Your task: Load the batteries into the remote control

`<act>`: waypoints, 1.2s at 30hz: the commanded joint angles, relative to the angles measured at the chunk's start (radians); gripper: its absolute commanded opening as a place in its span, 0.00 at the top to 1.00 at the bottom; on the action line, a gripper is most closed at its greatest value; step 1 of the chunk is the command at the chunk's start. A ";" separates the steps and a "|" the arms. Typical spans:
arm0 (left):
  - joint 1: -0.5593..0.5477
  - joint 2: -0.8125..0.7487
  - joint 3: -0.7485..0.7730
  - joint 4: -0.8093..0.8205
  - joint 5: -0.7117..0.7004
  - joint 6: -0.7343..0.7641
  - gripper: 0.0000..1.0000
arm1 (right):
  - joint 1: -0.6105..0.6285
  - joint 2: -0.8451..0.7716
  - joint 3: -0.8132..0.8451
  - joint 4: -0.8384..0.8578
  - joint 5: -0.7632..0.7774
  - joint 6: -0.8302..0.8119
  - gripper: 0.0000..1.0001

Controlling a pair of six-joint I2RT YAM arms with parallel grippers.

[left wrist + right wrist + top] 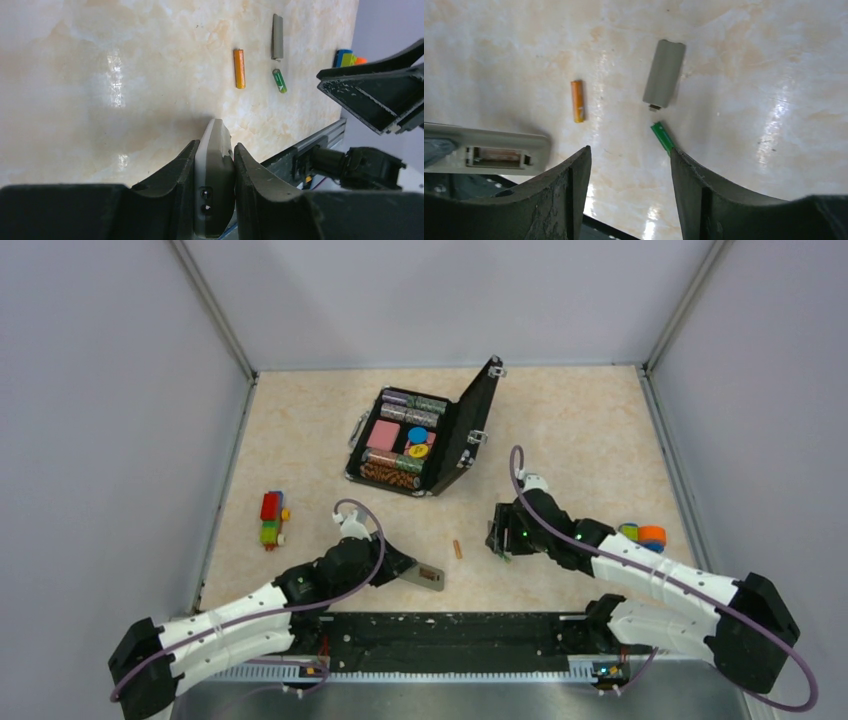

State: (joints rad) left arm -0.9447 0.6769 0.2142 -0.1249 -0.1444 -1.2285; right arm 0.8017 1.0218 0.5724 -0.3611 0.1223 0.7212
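Note:
The green battery's near end is clear of the battery cover and the green battery's long sides face the robot's fingers, so the right gripper keeps moving down and closes on that end.
My left gripper is shut on the remote control, gripping its grey body edge-on just above the table. In the right wrist view the remote shows an open battery bay. The orange-brown battery lies on the table between the arms. The green battery lies beside it, below the inner tip of one finger of my open right gripper. That gripper hovers low over the table. A grey battery cover lies just beyond the green battery.
An open black case with rolls of poker chips stands at the back centre. A multicoloured block toy lies at the left. Orange and blue objects sit by the right arm. A black rail runs along the near edge.

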 commanded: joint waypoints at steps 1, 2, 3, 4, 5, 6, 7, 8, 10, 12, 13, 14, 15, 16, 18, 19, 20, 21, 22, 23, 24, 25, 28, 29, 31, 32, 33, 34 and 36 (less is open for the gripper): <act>-0.003 -0.022 -0.005 -0.003 0.015 0.212 1.00 | -0.007 0.005 0.044 -0.084 0.040 -0.168 0.40; -0.003 -0.031 -0.004 0.012 0.026 0.237 1.00 | -0.008 0.016 0.048 -0.089 0.036 -0.184 0.40; -0.003 -0.043 -0.003 0.030 0.038 0.264 1.00 | -0.008 0.031 0.052 -0.092 0.028 -0.202 0.40; -0.003 -0.056 -0.004 0.047 0.056 0.293 1.00 | -0.008 0.045 0.057 -0.092 0.022 -0.221 0.40; -0.003 -0.069 -0.002 0.065 0.076 0.322 1.00 | -0.009 0.058 0.061 -0.095 0.015 -0.239 0.40; -0.003 -0.083 0.001 0.076 0.096 0.353 1.00 | -0.009 0.071 0.065 -0.095 0.012 -0.252 0.40; -0.003 -0.096 0.004 0.083 0.115 0.388 1.00 | -0.009 0.082 0.068 -0.094 0.010 -0.262 0.40; -0.003 -0.113 0.006 0.092 0.130 0.415 1.00 | -0.009 0.097 0.071 -0.096 0.009 -0.272 0.40; -0.003 -0.150 0.005 0.103 0.174 0.459 1.00 | -0.011 0.122 0.077 -0.094 0.003 -0.290 0.40; -0.003 -0.187 0.002 0.108 0.195 0.493 1.00 | -0.012 0.150 0.085 -0.093 0.001 -0.305 0.40; -0.003 -0.207 -0.003 0.112 0.202 0.508 1.00 | -0.010 0.162 0.088 -0.092 0.000 -0.310 0.41; -0.003 -0.229 -0.008 0.115 0.209 0.522 1.00 | -0.010 0.174 0.091 -0.089 -0.002 -0.316 0.41; -0.003 -0.249 -0.015 0.116 0.214 0.539 1.00 | -0.010 0.184 0.095 -0.086 -0.001 -0.320 0.42; -0.003 -0.272 -0.021 0.116 0.217 0.548 1.00 | -0.011 0.192 0.098 -0.084 0.000 -0.321 0.42; -0.003 -0.312 -0.030 0.112 0.200 0.551 1.00 | -0.012 0.205 0.102 -0.077 -0.003 -0.324 0.45; -0.003 -0.331 -0.035 0.106 0.193 0.552 1.00 | -0.012 0.209 0.104 -0.073 -0.006 -0.326 0.46; -0.003 -0.347 -0.040 0.102 0.183 0.550 1.00 | -0.013 0.213 0.105 -0.070 -0.008 -0.325 0.47; -0.003 -0.364 -0.043 0.093 0.175 0.547 1.00 | -0.013 0.218 0.106 -0.070 -0.010 -0.325 0.48; -0.003 -0.376 -0.046 0.089 0.165 0.543 1.00 | -0.012 0.222 0.106 -0.070 -0.012 -0.327 0.49; -0.003 -0.388 -0.048 0.085 0.158 0.541 1.00 | -0.013 0.228 0.104 -0.069 -0.017 -0.329 0.50; -0.003 -0.398 -0.050 0.082 0.155 0.539 1.00 | -0.013 0.232 0.102 -0.069 -0.019 -0.331 0.51; -0.003 -0.406 -0.051 0.079 0.155 0.535 1.00 | -0.013 0.235 0.099 -0.070 -0.021 -0.333 0.53; -0.003 -0.412 -0.052 0.065 0.106 0.527 1.00 | -0.013 0.244 0.092 -0.065 -0.029 -0.338 0.58; -0.003 -0.412 -0.052 0.061 0.099 0.524 1.00 | -0.013 0.251 0.093 -0.064 -0.033 -0.338 0.59; -0.003 -0.409 -0.054 0.061 0.081 0.512 1.00 | -0.013 0.265 0.096 -0.063 -0.036 -0.341 0.61; -0.003 -0.407 -0.057 0.061 0.074 0.509 1.00 | -0.012 0.272 0.098 -0.063 -0.038 -0.340 0.61; -0.003 -0.405 -0.058 0.064 0.067 0.506 1.00 | -0.013 0.279 0.098 -0.064 -0.039 -0.340 0.61; -0.003 -0.403 -0.059 0.065 0.059 0.502 1.00 | -0.012 0.284 0.098 -0.063 -0.040 -0.340 0.61; -0.003 -0.399 -0.059 0.067 0.048 0.497 1.00 | -0.012 0.292 0.100 -0.064 -0.035 -0.340 0.62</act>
State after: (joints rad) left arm -0.9443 0.2752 0.1638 -0.0910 -0.0498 -0.7132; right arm 0.7994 1.2984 0.6365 -0.4500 0.0921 0.3927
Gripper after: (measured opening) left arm 0.329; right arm 0.389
